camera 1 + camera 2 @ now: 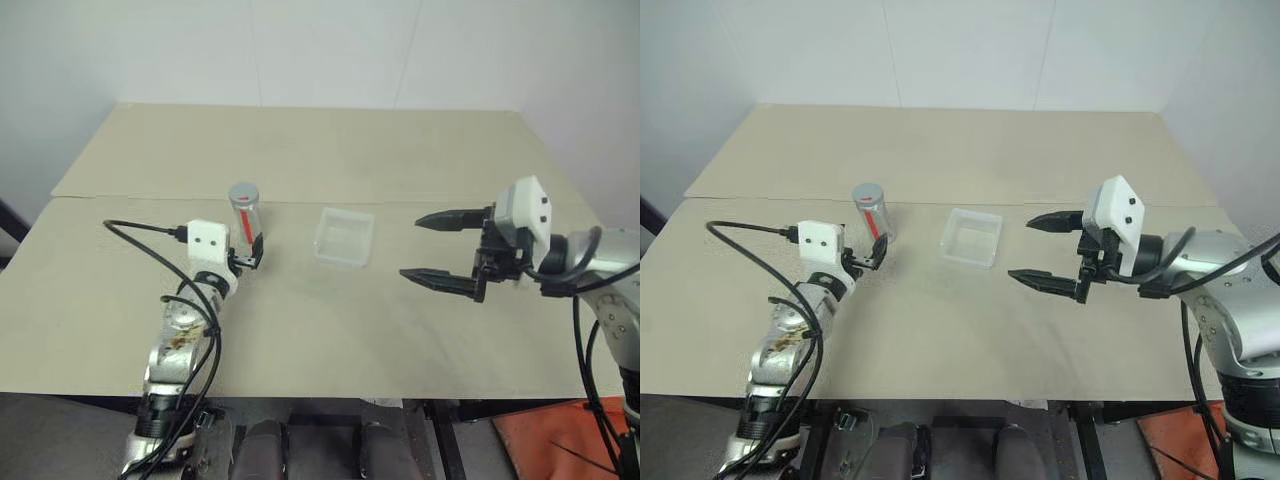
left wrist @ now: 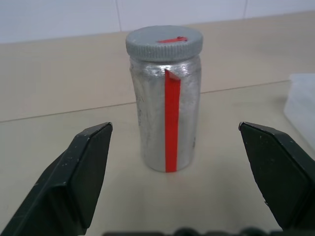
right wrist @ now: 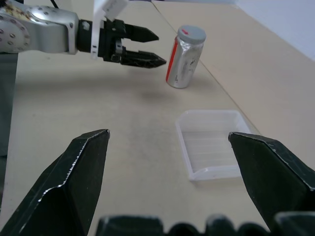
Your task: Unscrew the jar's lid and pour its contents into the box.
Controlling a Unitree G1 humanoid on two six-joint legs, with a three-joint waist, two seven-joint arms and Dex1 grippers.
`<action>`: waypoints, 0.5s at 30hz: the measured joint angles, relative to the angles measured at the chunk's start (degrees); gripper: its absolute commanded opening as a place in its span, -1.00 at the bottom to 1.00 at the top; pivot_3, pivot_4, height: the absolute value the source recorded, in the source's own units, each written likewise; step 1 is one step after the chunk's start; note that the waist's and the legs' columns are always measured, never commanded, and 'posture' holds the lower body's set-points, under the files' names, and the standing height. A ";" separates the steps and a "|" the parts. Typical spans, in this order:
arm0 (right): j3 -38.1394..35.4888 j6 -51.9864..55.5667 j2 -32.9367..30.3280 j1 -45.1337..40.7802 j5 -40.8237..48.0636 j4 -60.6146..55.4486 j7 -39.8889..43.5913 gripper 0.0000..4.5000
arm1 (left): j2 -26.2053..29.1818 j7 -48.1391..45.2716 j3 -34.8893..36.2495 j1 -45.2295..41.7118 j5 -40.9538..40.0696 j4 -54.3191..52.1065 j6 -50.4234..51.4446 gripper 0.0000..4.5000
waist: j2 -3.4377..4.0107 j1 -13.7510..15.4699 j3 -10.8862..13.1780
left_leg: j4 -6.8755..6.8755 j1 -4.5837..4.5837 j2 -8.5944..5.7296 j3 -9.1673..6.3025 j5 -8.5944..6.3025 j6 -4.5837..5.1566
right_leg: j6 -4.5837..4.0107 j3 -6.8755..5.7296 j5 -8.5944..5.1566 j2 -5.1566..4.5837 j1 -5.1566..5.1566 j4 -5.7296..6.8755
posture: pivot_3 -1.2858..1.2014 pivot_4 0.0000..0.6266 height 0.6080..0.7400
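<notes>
My left gripper should keep going forward, as the upright jar (image 1: 245, 212) is lined up with the gripper's open fingers, until they are on either side of its body (image 1: 247, 225), under the grey lid.
The jar (image 1: 244, 218) is a silvery cylinder with a red stripe, standing upright on the table left of centre. Its grey lid (image 2: 164, 42), marked red on top, is on it. The contents are hidden inside. My left gripper (image 1: 248, 256) is open and points level at the jar. Its fingertips (image 2: 101, 135) stop just short of the jar, which lines up with the gap between them. The box (image 1: 345, 237), a clear shallow tray, lies to the right of the jar. Further right, my right gripper (image 1: 410, 248) hovers above the table, open and empty, pointing towards the box.
The tan tabletop (image 1: 300, 330) has a seam running across it behind the jar and box. A black cable (image 1: 150, 228) loops from the left wrist over the table's left side. A white wall stands behind the far edge.
</notes>
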 measured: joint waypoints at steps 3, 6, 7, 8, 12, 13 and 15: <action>0.00 0.00 -0.16 0.00 0.00 0.04 0.53 1.00 | -1.31 1.63 0.03 -2.46 1.50 4.36 -2.27 0.98 | 0.00 0.03 0.00 | 0.01 -0.01 -0.01 -0.01 0.00 0.00 | 0.00 0.00 0.00 -0.02 0.00 0.00 | 0.03 -0.52 1.00; 0.03 0.00 -0.23 -0.16 -0.02 0.10 0.89 1.00 | -2.91 3.19 -0.03 -5.79 3.01 9.44 -4.99 0.98 | 0.00 0.12 0.00 | 0.03 -0.01 -0.02 0.00 0.00 0.00 | 0.01 -0.05 0.00 -0.02 0.03 0.01 | 0.03 -0.52 1.00; 0.06 0.00 -0.23 -0.35 -0.06 0.19 0.90 1.00 | -3.53 3.68 0.01 -7.08 3.30 11.27 -5.95 0.98 | 0.00 0.10 0.00 | 0.03 -0.01 -0.03 0.00 0.00 0.00 | 0.01 -0.05 0.00 -0.02 0.03 0.01 | 0.03 -0.52 1.00; 0.06 0.00 -0.23 -0.46 -0.08 0.20 0.83 1.00 | -4.12 4.20 0.02 -7.90 3.44 12.41 -6.58 0.98 | 0.00 0.09 0.00 | 0.03 -0.02 -0.03 0.00 0.00 0.00 | 0.01 -0.05 0.00 -0.02 0.02 0.00 | 0.03 -0.52 1.00; 0.12 0.00 -0.23 -1.66 -0.13 0.10 0.39 1.00 | -6.59 7.54 -0.42 -12.05 5.50 18.75 -8.46 0.98 | -0.02 0.09 0.01 | 0.02 -0.05 -0.04 -0.02 0.00 0.00 | 0.01 -0.05 0.01 -0.02 0.00 -0.01 | 0.03 -0.52 1.00; 0.12 0.00 -0.23 -1.65 -0.09 -0.04 0.38 1.00 | -6.70 8.13 -0.50 -12.70 5.95 20.02 -8.89 0.98 | -0.02 0.03 0.01 | 0.02 -0.05 -0.04 -0.02 0.00 0.00 | 0.01 -0.05 0.01 -0.01 0.00 -0.01 | 0.03 -0.52 1.00; 0.09 0.03 -0.23 -1.52 -0.04 -0.21 0.34 1.00 | -7.08 9.33 -0.48 -13.88 6.91 22.63 -9.69 0.98 | -0.02 -0.05 0.01 | 0.03 -0.05 -0.04 -0.02 0.00 0.00 | 0.01 -0.04 0.01 -0.02 -0.01 0.01 | 0.03 -0.52 1.00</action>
